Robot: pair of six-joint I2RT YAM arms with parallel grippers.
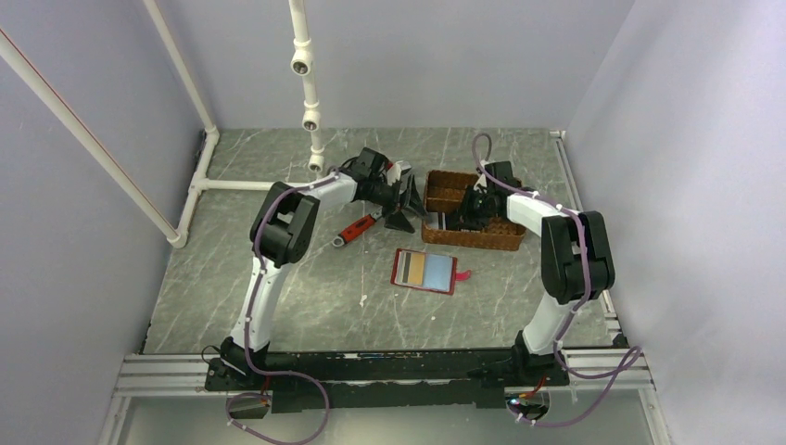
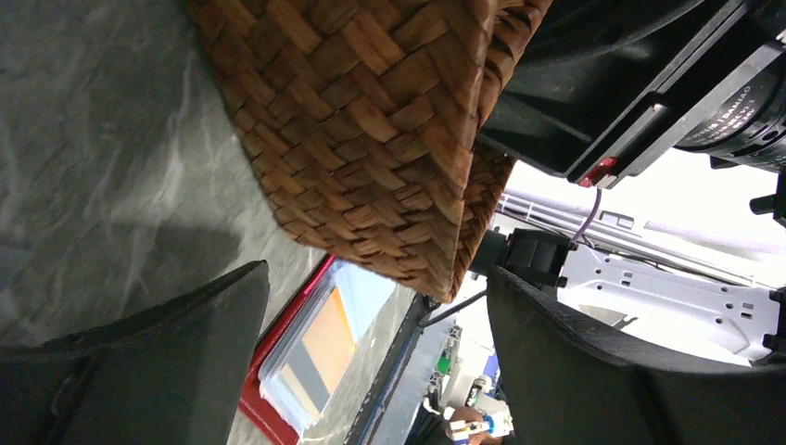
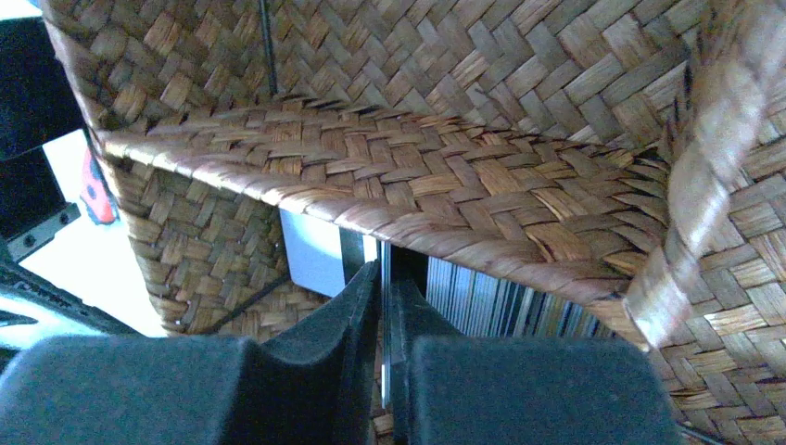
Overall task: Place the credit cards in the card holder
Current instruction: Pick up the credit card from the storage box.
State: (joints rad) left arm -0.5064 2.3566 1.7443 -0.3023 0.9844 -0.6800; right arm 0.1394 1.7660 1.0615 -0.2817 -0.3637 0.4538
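The basket's corner (image 2: pixel 436 218) is in the way of my left gripper, so my left gripper should move up and take the thin card (image 3: pixel 386 292) from my right gripper above the basket.
The card holder (image 1: pixel 424 271) lies open on the table in front of the basket, a tan card (image 1: pixel 416 268) and a pale blue card (image 1: pixel 438 269) in its slots, its red snap tab (image 1: pixel 462 274) at the right. It also shows in the left wrist view (image 2: pixel 261 408) with the tan card (image 2: pixel 329 338). My right gripper (image 1: pixel 461 218) reaches into the wicker basket (image 1: pixel 505 239). In the right wrist view it (image 3: pixel 384 269) is shut on the edge of one thin card, beside several cards (image 3: pixel 500 301) standing on edge. My left gripper (image 1: pixel 405 209) is open and empty at the basket's left side (image 2: pixel 375 273).
A red tool (image 1: pixel 357 229) lies left of the left gripper. The basket corner (image 2: pixel 389 139) is close in front of the left fingers (image 2: pixel 158 371). A white pipe frame (image 1: pixel 310 102) stands at the back left. Walls close the cell on three sides.
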